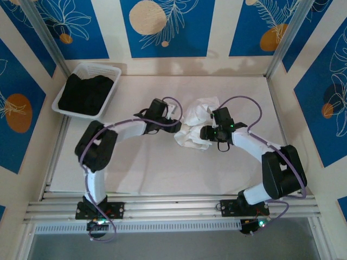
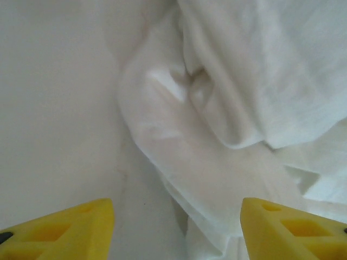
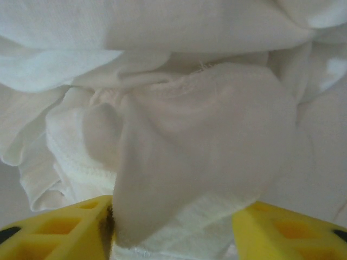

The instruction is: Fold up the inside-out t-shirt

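I need to stretch the t-shirt, which lies in a crumpled heap [image 1: 197, 118], before folding, so my left gripper should pinch its thin edge [image 2: 203, 230] and lift with my right gripper.
The inside-out t-shirt [image 1: 196, 120] is a crumpled white heap in the middle of the table, with both grippers at its sides. My left gripper [image 1: 174, 111] stands open at the heap's left edge. In the left wrist view its yellow fingers [image 2: 70, 230] are wide apart, and a thin edge of the shirt [image 2: 217, 162] runs down between them over the table. My right gripper [image 1: 207, 133] is open at the heap's near right side. A hanging fold of the shirt [image 3: 195, 151] with a stitched seam lies between its yellow fingers [image 3: 59, 230].
A white plastic basket [image 1: 113, 88] holding a black garment [image 1: 85, 93] stands at the back left. The pale table mat [image 1: 152, 168] is bare in front of the shirt. Metal frame posts and blue patterned walls surround the table.
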`<state>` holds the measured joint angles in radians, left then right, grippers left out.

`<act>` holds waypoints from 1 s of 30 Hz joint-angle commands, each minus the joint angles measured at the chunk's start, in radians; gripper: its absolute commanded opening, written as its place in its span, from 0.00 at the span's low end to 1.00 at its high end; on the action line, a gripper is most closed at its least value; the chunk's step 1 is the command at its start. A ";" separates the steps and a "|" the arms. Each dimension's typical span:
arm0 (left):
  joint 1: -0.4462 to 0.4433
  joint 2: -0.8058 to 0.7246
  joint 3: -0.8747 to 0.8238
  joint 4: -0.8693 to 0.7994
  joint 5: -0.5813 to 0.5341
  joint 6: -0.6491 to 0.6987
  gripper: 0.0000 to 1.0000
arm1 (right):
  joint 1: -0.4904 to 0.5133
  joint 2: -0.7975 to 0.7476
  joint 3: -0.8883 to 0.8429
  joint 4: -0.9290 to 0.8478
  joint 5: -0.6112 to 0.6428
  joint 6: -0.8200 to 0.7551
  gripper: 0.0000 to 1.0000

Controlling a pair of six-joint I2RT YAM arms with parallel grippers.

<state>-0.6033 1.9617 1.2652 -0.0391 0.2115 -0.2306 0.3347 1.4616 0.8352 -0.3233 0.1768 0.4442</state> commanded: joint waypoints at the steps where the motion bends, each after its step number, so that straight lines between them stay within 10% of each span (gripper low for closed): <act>1: -0.001 0.068 0.082 -0.001 0.069 -0.025 0.54 | 0.008 0.015 0.008 0.067 -0.015 0.013 0.46; 10: 0.008 0.082 0.147 0.022 0.137 -0.035 0.00 | -0.003 -0.068 0.038 0.060 0.001 -0.055 0.01; 23: 0.190 -0.694 0.046 0.049 -0.075 -0.057 0.00 | -0.165 -0.487 0.472 -0.064 -0.354 -0.098 0.00; 30: 0.202 -0.796 0.142 -0.096 -0.263 0.047 0.00 | -0.173 -0.469 0.619 -0.065 -0.333 -0.097 0.00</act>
<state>-0.4061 1.1301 1.4189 -0.0116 0.0731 -0.2386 0.1696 0.9642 1.4399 -0.3531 -0.1539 0.3439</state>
